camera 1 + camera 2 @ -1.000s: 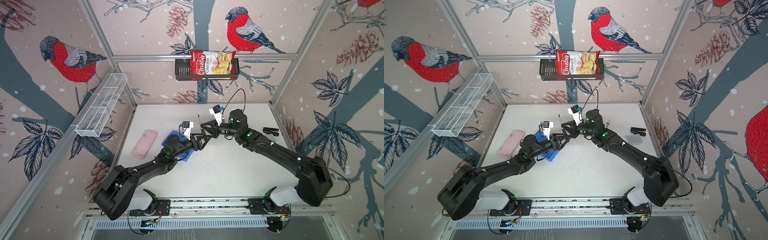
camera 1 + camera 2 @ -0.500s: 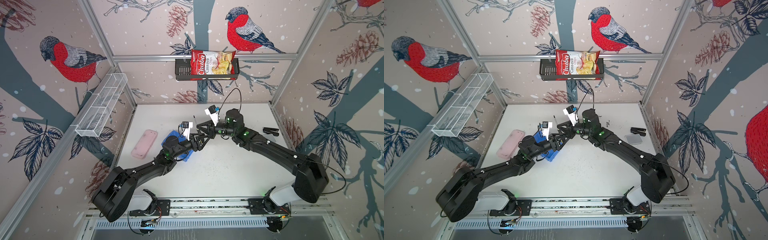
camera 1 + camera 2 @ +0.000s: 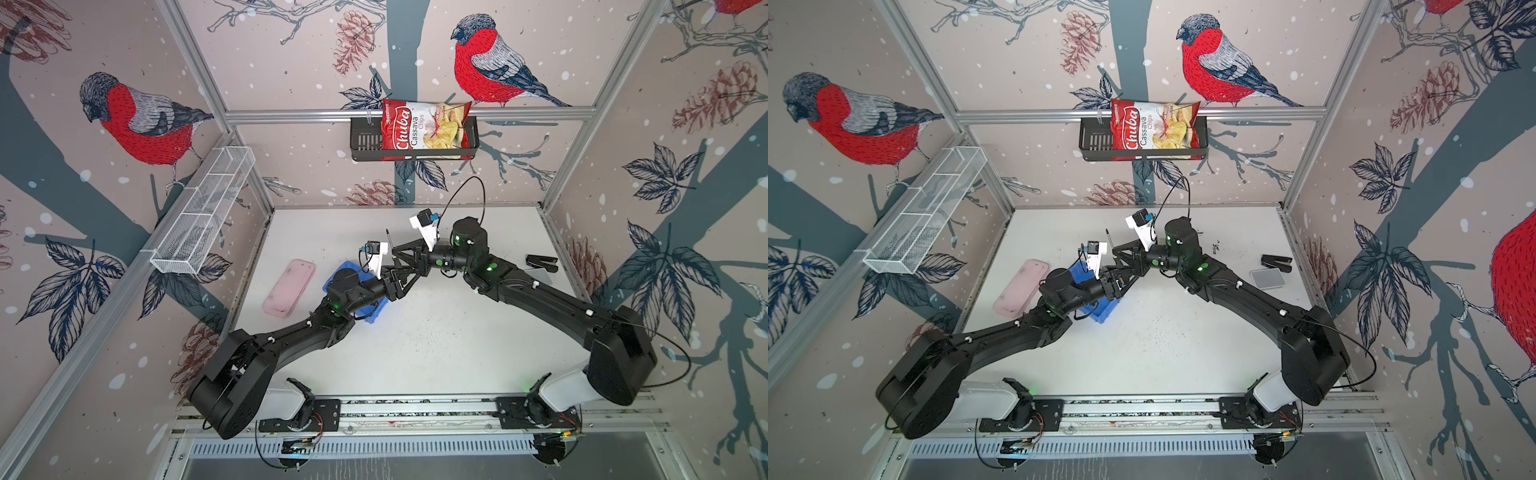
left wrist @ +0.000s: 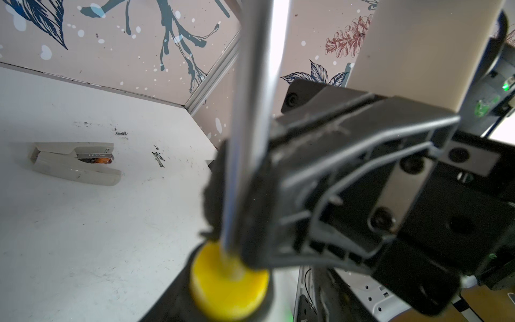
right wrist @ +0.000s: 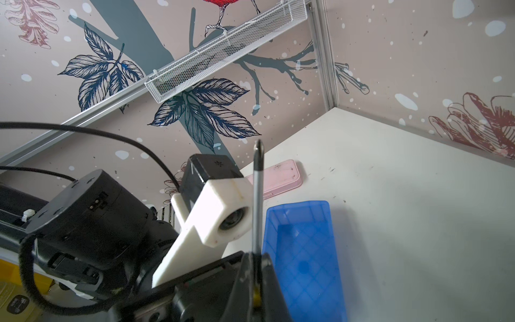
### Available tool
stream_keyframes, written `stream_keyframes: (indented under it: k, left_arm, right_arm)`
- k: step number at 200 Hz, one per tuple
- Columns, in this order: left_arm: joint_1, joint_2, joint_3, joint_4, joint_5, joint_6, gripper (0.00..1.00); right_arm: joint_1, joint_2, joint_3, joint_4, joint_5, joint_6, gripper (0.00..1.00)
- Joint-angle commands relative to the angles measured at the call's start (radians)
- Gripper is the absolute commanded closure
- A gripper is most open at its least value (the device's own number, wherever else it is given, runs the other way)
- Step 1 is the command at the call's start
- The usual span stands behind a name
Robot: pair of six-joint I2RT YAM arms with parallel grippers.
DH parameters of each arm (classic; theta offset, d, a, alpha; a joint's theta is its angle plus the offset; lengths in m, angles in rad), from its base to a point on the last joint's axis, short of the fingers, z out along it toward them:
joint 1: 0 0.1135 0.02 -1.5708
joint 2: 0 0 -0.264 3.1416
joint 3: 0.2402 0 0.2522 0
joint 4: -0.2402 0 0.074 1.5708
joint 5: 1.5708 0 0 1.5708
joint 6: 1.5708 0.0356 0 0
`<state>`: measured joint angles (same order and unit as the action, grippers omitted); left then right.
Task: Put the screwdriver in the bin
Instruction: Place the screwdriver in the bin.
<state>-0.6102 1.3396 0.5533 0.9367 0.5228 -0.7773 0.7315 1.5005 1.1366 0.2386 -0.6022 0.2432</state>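
My right gripper is pinching the screwdriver's stem (image 4: 244,177) above my left gripper, which needs to carry the screwdriver to the blue bin (image 3: 1104,310). I should let go with my right gripper and move it away.
The screwdriver (image 3: 389,241) stands upright above the table, thin shaft up. My right gripper (image 3: 397,251) is shut on it, its jaws pinched on the shaft (image 5: 257,195) just above the yellow end. My left gripper (image 3: 401,278) sits right below, meeting the right one. In the left wrist view the yellow end (image 4: 228,281) fills the space at its jaws, with the right gripper's fingers (image 4: 320,178) close above. Whether the left jaws press on the handle does not show. The blue bin (image 3: 334,276) lies on the table under the left arm, and it is empty (image 5: 303,251).
A pink case (image 3: 288,288) lies left of the bin. A black stapler (image 3: 541,262) and a grey flat pad (image 3: 1268,277) sit at the right wall. A white mesh shelf (image 3: 203,216) hangs on the left wall, and a black basket (image 3: 363,141) with a chips bag on the back wall.
My right gripper has carried the screwdriver a little to the left, closer over the left gripper. The left jaws have narrowed around the handle end.
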Motion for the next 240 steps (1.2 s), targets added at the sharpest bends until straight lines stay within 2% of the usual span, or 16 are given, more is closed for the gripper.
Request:
stream_keyframes:
  k: [1, 20, 36, 45, 70, 100, 130, 137, 144, 155, 162, 185, 195, 220, 240]
  left_arm:
    - [0.006, -0.017, -0.008, 0.040, 0.010, -0.016, 0.33]
    - [0.006, -0.059, -0.028, 0.021, -0.012, -0.009, 0.33]
    - [0.007, -0.089, -0.046, 0.015, -0.034, -0.004, 0.54]
    - [0.009, -0.098, -0.049, 0.008, -0.038, -0.002, 0.63]
    - [0.011, -0.110, -0.054, 0.005, -0.041, 0.000, 0.73]
    - [0.015, -0.105, -0.049, -0.001, -0.028, -0.002, 1.00]
    - [0.016, -0.103, -0.051, 0.004, -0.040, -0.008, 1.00]
    - [0.015, -0.103, -0.051, 0.000, -0.053, -0.011, 1.00]
    - [0.016, -0.102, -0.049, -0.002, -0.062, -0.013, 1.00]
    - [0.016, -0.107, -0.046, -0.015, -0.083, -0.015, 1.00]
    - [0.016, -0.113, -0.043, -0.030, -0.101, -0.017, 1.00]
    - [0.018, -0.145, -0.048, -0.077, -0.179, -0.018, 1.00]
    - [0.018, -0.165, -0.056, -0.108, -0.223, -0.024, 1.00]
    - [0.024, -0.217, -0.072, -0.234, -0.381, -0.086, 1.00]
    - [0.026, -0.259, -0.080, -0.346, -0.513, -0.168, 1.00]
  right_arm:
    - [-0.007, 0.002, 0.006, 0.060, -0.015, 0.015, 1.00]
    - [-0.015, -0.003, -0.004, 0.068, -0.012, 0.011, 1.00]
    - [-0.020, -0.011, -0.016, 0.083, -0.004, 0.018, 1.00]
    - [-0.022, -0.010, -0.021, 0.089, 0.000, 0.023, 1.00]
    - [-0.020, -0.007, -0.023, 0.085, -0.001, 0.015, 1.00]
    - [-0.020, -0.006, -0.018, 0.081, 0.002, 0.013, 1.00]
    - [-0.020, -0.019, -0.023, 0.063, 0.034, 0.003, 0.99]
    - [-0.020, -0.023, -0.022, 0.056, 0.039, 0.003, 0.93]
    - [-0.020, -0.025, -0.019, 0.051, 0.038, 0.001, 0.80]
    - [-0.019, -0.031, -0.021, 0.048, 0.041, -0.006, 0.50]
    - [-0.020, -0.035, -0.024, 0.047, 0.044, -0.011, 0.37]
    - [-0.020, -0.057, -0.034, 0.042, 0.064, -0.019, 0.07]
    - [-0.018, -0.070, -0.047, 0.050, 0.079, -0.019, 0.00]
    - [-0.008, -0.111, -0.090, 0.068, 0.109, -0.034, 0.00]
    - [0.013, -0.146, -0.122, 0.051, 0.134, -0.096, 0.00]
